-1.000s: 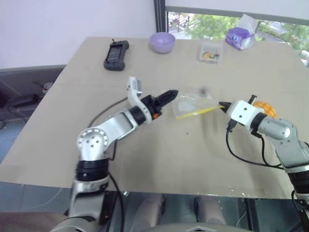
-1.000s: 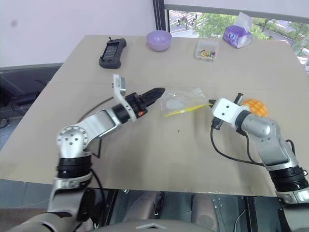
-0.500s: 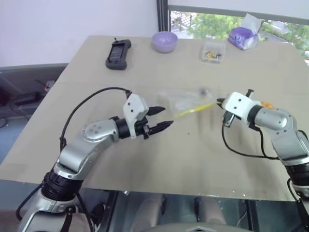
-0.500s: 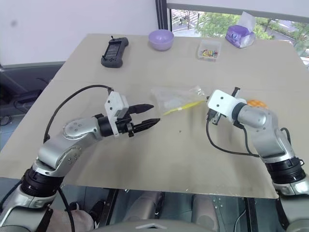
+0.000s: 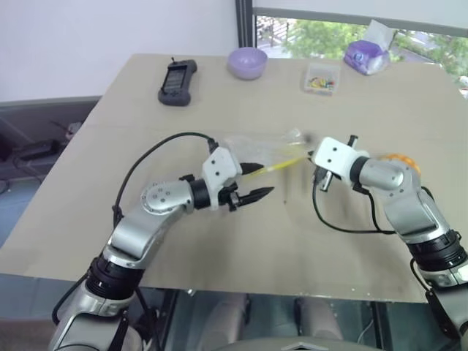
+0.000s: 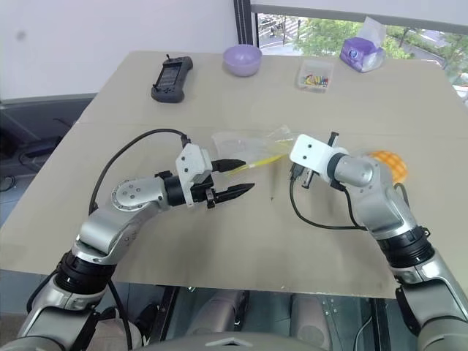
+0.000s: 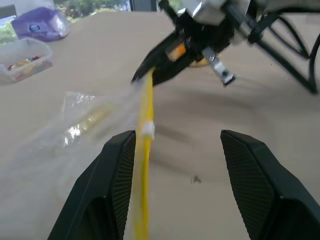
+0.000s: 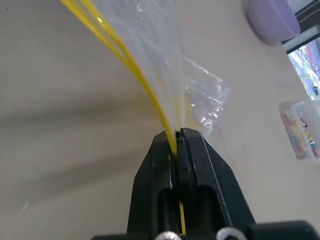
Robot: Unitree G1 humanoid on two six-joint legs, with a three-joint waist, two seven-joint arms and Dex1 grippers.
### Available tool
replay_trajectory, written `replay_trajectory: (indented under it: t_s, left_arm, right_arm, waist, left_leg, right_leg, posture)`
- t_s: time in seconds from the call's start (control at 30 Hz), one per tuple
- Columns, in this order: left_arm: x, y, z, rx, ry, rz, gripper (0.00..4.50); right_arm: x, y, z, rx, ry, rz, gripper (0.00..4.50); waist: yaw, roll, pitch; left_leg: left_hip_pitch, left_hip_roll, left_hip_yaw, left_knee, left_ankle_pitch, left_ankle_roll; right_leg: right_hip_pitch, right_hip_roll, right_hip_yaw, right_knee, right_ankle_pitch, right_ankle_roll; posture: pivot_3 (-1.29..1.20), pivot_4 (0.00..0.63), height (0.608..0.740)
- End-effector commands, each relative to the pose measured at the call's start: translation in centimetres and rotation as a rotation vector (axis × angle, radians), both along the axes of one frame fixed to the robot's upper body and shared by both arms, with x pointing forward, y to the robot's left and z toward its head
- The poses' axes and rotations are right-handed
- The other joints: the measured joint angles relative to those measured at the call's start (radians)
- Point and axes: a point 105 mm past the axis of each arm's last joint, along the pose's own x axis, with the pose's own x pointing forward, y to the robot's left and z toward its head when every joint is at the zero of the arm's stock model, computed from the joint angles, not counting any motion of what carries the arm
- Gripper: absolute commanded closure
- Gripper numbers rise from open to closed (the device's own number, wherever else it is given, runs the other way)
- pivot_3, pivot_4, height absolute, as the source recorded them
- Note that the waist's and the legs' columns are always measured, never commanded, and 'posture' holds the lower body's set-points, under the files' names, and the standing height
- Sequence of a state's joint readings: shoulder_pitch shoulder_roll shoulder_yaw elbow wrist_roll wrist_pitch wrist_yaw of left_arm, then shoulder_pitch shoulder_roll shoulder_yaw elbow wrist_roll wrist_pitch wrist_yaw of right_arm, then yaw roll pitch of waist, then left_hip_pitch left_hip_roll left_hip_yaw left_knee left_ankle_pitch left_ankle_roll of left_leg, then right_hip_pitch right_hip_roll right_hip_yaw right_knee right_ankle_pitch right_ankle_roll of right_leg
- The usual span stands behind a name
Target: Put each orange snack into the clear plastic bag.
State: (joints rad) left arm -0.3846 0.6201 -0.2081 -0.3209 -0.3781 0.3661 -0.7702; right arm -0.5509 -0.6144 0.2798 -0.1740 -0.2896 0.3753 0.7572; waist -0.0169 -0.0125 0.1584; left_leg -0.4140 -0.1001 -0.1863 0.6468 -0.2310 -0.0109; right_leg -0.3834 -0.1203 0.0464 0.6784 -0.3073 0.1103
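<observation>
My left gripper needs to clamp the bag's yellow zip strip [image 7: 142, 200] behind the white slider [image 7: 146, 152] before my right gripper changes its hold, because the strip is running loose through my left gripper.
The clear plastic bag [image 5: 267, 150] hangs stretched just above the table, its yellow zip strip [image 7: 145, 131] running between the two grippers. My right gripper [image 8: 177, 137] is shut on one end of that strip. My left gripper [image 5: 257, 183] stands open at the strip's other end. The strip passes between its two fingers close to one finger [image 7: 117, 190], and nothing is clamped. The orange snack [image 6: 387, 162], a domed bun with a grid pattern, lies on the table behind my right forearm, partly hidden by it.
Along the table's far side stand a black handset [image 5: 176, 82], a purple bowl [image 5: 246, 62], a small clear box of coloured bits [image 5: 322, 77] and a purple tissue pack [image 5: 363, 57]. Bare tabletop [image 5: 307, 234] lies in front of the grippers.
My left gripper has rolled over and moved down and back toward me, and its open fingers now straddle the strip. My right gripper has carried the bag's mouth to the left, toward it.
</observation>
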Motion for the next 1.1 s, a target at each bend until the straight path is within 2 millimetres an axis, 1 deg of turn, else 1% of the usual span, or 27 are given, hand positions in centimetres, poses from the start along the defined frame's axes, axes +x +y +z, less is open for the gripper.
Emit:
replay_trajectory:
  t_s: [0.03, 0.1, 0.3, 0.8, 0.83, 0.87, 0.9, 0.97, 1.0, 1.03, 1.1]
  left_arm:
    - [0.36, 0.18, 0.96, 0.041, -0.096, 0.003, 1.58]
    - [0.44, 0.32, 0.71, 0.075, -0.115, 0.002, 1.58]
    - [0.64, 0.30, 0.52, 0.097, -0.137, 0.007, 1.58]
    - [0.86, 0.48, 0.30, 0.092, -0.156, 0.023, 1.58]
    - [0.89, 0.51, 0.26, 0.091, -0.156, 0.025, 2.17]
    - [0.89, 0.52, 0.22, 0.090, -0.157, 0.025, 2.45]
    - [0.91, 0.54, 0.19, 0.089, -0.156, 0.026, 3.08]
    - [1.00, 0.60, 0.08, 0.089, -0.156, 0.028, 3.74]
    - [1.03, 0.63, 0.04, 0.090, -0.157, 0.030, 4.24]
    - [1.05, 0.66, 0.02, 0.090, -0.158, 0.031, 4.49]
    - [1.11, 0.71, 0.03, 0.089, -0.162, 0.034, 4.49]
  right_arm:
    - [0.12, 0.05, 1.39, -0.004, -0.044, -0.004, 4.50]
    - [0.24, 0.08, 1.55, 0.002, -0.047, -0.008, 4.50]
    - [0.36, 0.32, 1.74, 0.013, -0.047, -0.009, 4.50]
    - [0.16, 0.40, 1.75, 0.037, -0.032, -0.016, 4.50]
    - [0.15, 0.42, 1.75, 0.037, -0.031, -0.015, 4.50]
    - [0.12, 0.44, 1.75, 0.038, -0.031, -0.014, 4.50]
    - [0.11, 0.46, 1.75, 0.039, -0.031, -0.014, 4.50]
    - [0.10, 0.51, 1.78, 0.040, -0.031, -0.013, 4.50]
    - [0.08, 0.53, 1.79, 0.041, -0.032, -0.013, 4.50]
    - [0.07, 0.54, 1.80, 0.041, -0.032, -0.013, 4.50]
    - [0.02, 0.58, 1.81, 0.043, -0.032, -0.012, 4.50]
  waist:
    - [0.000, 0.000, 0.000]
    - [-0.001, 0.000, 0.000]
    - [-0.004, 0.000, 0.000]
    - [-0.005, 0.000, 0.000]
    - [-0.005, 0.000, 0.000]
    - [-0.005, 0.000, 0.000]
    - [-0.005, 0.000, 0.000]
    - [-0.005, 0.000, 0.000]
    - [-0.005, 0.000, 0.000]
    - [-0.005, 0.000, 0.000]
    - [-0.005, 0.000, 0.000]
  left_leg:
    - [0.000, 0.000, 0.000, 0.000, 0.000, 0.000]
    - [0.000, 0.000, 0.000, 0.000, 0.000, 0.000]
    - [0.000, 0.000, 0.000, 0.000, 0.000, 0.000]
    - [0.000, 0.000, 0.000, 0.000, 0.000, 0.000]
    - [0.000, 0.000, 0.000, 0.000, 0.000, 0.000]
    - [0.000, 0.000, 0.000, 0.000, 0.000, 0.000]
    - [0.000, 0.000, 0.000, 0.000, 0.000, 0.000]
    - [0.000, 0.000, 0.000, 0.000, 0.000, 0.000]
    - [0.000, 0.000, 0.000, 0.000, 0.000, 0.000]
    - [0.000, 0.000, 0.000, 0.000, 0.000, 0.000]
    - [0.000, 0.000, 0.000, 0.000, 0.000, 0.000]
  right_leg:
    - [0.000, 0.000, 0.000, 0.000, 0.000, 0.000]
    - [0.000, 0.000, 0.000, 0.000, 0.000, 0.000]
    - [-0.001, 0.000, 0.000, 0.000, 0.000, 0.000]
    - [-0.001, 0.000, 0.000, 0.001, 0.000, 0.000]
    - [-0.001, 0.000, 0.000, 0.001, 0.000, 0.000]
    - [-0.001, 0.000, 0.000, 0.001, 0.000, 0.000]
    - [-0.001, 0.000, 0.000, 0.001, 0.000, 0.000]
    - [-0.001, 0.000, 0.000, 0.001, 0.000, 0.000]
    - [-0.001, 0.000, 0.000, 0.001, 0.000, 0.000]
    - [-0.001, 0.000, 0.000, 0.001, 0.000, 0.000]
    - [-0.001, 0.000, 0.000, 0.001, 0.000, 0.000]
  posture:
    - [0.00, 0.150, 0.740]
    - [0.00, 0.150, 0.740]
    - [0.00, 0.150, 0.740]
    - [0.00, 0.150, 0.740]
    - [0.00, 0.150, 0.740]
    - [0.00, 0.150, 0.740]
    - [0.00, 0.150, 0.740]
    - [0.00, 0.150, 0.740]
    - [0.00, 0.150, 0.740]
    - [0.00, 0.150, 0.740]
    - [0.00, 0.150, 0.740]
